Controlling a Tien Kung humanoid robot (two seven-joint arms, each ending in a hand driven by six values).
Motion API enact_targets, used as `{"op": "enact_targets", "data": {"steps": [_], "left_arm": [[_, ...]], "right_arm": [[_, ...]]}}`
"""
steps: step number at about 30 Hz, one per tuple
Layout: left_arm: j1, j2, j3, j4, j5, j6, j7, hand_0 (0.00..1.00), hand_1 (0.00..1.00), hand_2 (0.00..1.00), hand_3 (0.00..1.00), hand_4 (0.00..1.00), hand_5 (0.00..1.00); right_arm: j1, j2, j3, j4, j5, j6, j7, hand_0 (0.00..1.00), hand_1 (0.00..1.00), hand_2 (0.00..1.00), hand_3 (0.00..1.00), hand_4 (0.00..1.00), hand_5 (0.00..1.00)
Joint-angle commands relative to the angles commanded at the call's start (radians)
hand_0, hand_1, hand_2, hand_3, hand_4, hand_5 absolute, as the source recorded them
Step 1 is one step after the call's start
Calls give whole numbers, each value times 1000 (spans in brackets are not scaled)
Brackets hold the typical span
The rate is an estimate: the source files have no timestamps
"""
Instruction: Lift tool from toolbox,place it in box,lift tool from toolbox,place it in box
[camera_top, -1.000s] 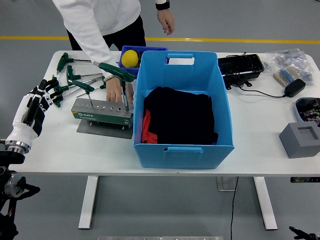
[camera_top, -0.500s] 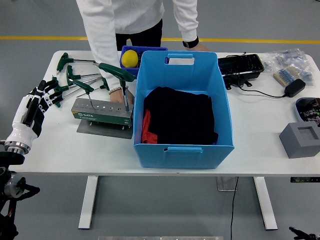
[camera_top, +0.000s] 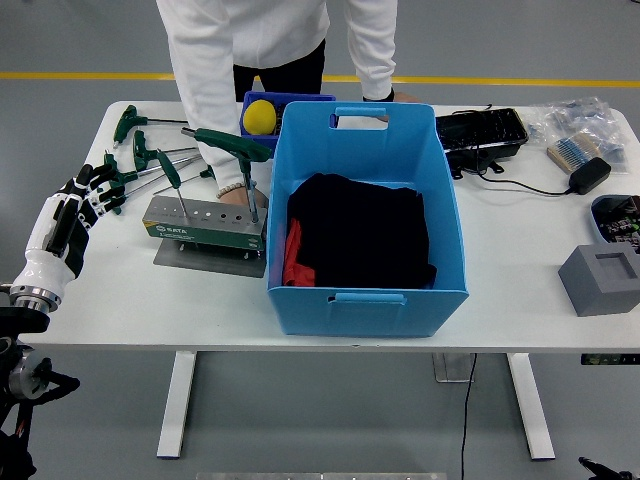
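Note:
The large green T-handle tool (camera_top: 235, 146) will slide up and out when the robot lifts it, because the tool's straight, slim shaft (camera_top: 250, 190) goes down into the toolbox's hole.
The green-grey toolbox (camera_top: 204, 223) stands on a grey plate left of the blue box (camera_top: 366, 290). Two green T-handle tools stand in its holes: a large one (camera_top: 233, 145) at the right end and a smaller one (camera_top: 170, 171) at the left. Several more T-handle tools (camera_top: 135, 124) lie on the table behind it. My left hand (camera_top: 88, 190) hovers at the table's left edge with its fingers spread, holding nothing, its fingertips close to the loose green handles. A person's hand (camera_top: 236, 192) rests just behind the toolbox.
The blue box holds a black cloth (camera_top: 362, 230) and something red. A yellow ball (camera_top: 259, 116) sits in a small blue bin behind it. A black tray (camera_top: 481, 130), a cable, a brush and a grey block (camera_top: 602, 280) lie at the right. The person's other hand is behind the box.
The person has stepped closer and lowered the raised hand behind the blue box; the other hand still rests just behind the toolbox. My left hand has barely shifted.

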Motion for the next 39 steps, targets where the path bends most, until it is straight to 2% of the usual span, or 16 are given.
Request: {"op": "enact_targets", "data": {"steps": [3, 4, 9, 10, 12, 15, 16, 17, 20, 22, 26, 28, 33, 34, 36, 39], "left_arm": [[-2, 2, -2, -8, 52, 15, -17, 735, 751, 843, 768, 869, 835], [-3, 4, -2, -10, 69, 18, -22, 762, 791, 857, 776, 883, 792], [-31, 26, -3, -29, 224, 32, -90, 762, 791, 857, 776, 883, 792], [-44, 36, -1, -31, 265, 31, -110, 839, 867, 913, 823, 998, 670], [-73, 61, 7, -33, 343, 31, -149, 839, 867, 913, 823, 998, 670], [-151, 128, 53, -36, 473, 43, -234, 839, 867, 913, 823, 998, 670], [-177, 149, 73, -34, 512, 53, -256, 969, 961, 981, 874, 998, 607], [-218, 179, 104, -29, 558, 61, -277, 969, 961, 981, 874, 998, 607], [-304, 221, 167, -14, 681, 64, -288, 969, 961, 981, 874, 998, 607], [-357, 237, 215, -5, 766, 55, -284, 995, 981, 992, 899, 998, 572], [-438, 247, 311, 19, 907, 28, -278, 995, 981, 992, 899, 998, 572], [-482, 245, 367, 43, 937, 17, -278, 998, 998, 989, 929, 998, 584], [-581, 233, 495, 117, 984, -5, -281, 998, 998, 989, 929, 998, 584], [-595, 231, 514, 130, 990, -9, -280, 960, 980, 972, 925, 998, 592], [-631, 223, 555, 172, 1004, -17, -276, 960, 980, 972, 925, 998, 592], [-677, 212, 601, 236, 1038, -3, -277, 960, 980, 972, 925, 998, 592]], "right_arm": [[-2, 0, 2, 0, -2, 0, -1, 625, 602, 664, 540, 785, 667], [-3, 1, 2, 0, -2, 0, 0, 625, 602, 664, 540, 785, 666], [-3, 0, -2, 0, 4, -1, 0, 625, 602, 664, 540, 785, 666], [-2, 0, -2, 0, 5, -1, 1, 625, 603, 664, 540, 785, 667], [-2, 0, -3, 0, 7, -1, 1, 625, 603, 664, 540, 785, 667], [1, -1, -5, 0, 10, -1, 1, 625, 603, 664, 540, 785, 667], [2, -1, -5, 0, 10, -1, 1, 625, 603, 664, 540, 786, 666], [2, -2, -5, 0, 10, -1, 1, 625, 603, 664, 540, 786, 666], [3, -2, -7, 0, 16, -2, 1, 625, 603, 664, 540, 786, 666], [3, -2, -7, 0, 17, -2, 1, 625, 603, 664, 540, 785, 665], [2, -2, -8, 1, 20, -2, 1, 625, 603, 664, 540, 785, 665], [2, -2, -7, 1, 20, -2, 0, 625, 602, 662, 540, 786, 666], [3, -2, -5, 2, 14, -1, -1, 625, 602, 662, 540, 786, 666], [3, -2, -4, 3, 14, -1, -2, 625, 602, 663, 539, 785, 665], [4, -2, -3, 3, 12, -1, -3, 625, 602, 663, 539, 785, 665], [4, -2, -3, 4, 11, 0, -4, 625, 602, 663, 539, 785, 665]]}}
